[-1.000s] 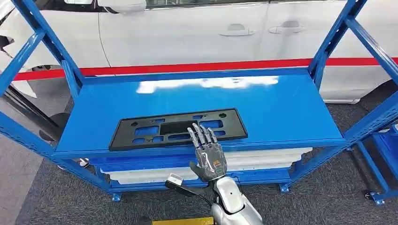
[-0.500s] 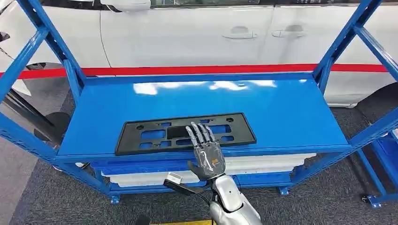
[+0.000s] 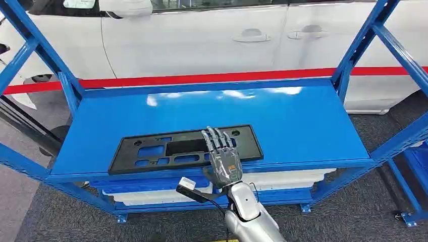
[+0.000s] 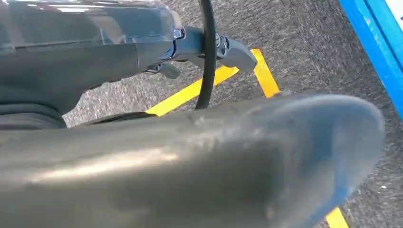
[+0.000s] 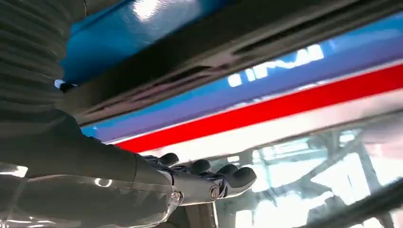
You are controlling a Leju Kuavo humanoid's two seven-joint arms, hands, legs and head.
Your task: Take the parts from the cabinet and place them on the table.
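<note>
I expect the black plastic part [image 3: 184, 147] to stay straight as it tips up on edge when I lift it, since a thick rim [image 3: 151, 169] runs along its front edge.
A flat black plastic part [image 3: 171, 148] with several cut-outs lies along the front edge of the blue cabinet shelf [image 3: 292, 121]. My right hand [image 3: 223, 161] reaches up from below with its fingers stretched out and spread. They lie over the right half of the part, with the fingertips near its back edge, and the hand holds nothing. In the right wrist view the same dark fingers [image 5: 204, 178] stick out straight beside the black part [image 5: 199, 52]. My left hand [image 4: 190, 166] is a blurred grey mass above the carpet; how its fingers lie cannot be made out.
Blue uprights [image 3: 353, 55] frame the shelf on both sides. White panels [image 3: 282, 176] lie stacked on the lower shelf. A white car stands behind the cabinet, with a red barrier belt in front of it. Grey carpet with yellow floor tape [image 4: 266, 76] lies below.
The whole view has shifted a little. My right hand has reached farther across the black part, its fingertips now near the part's back edge.
</note>
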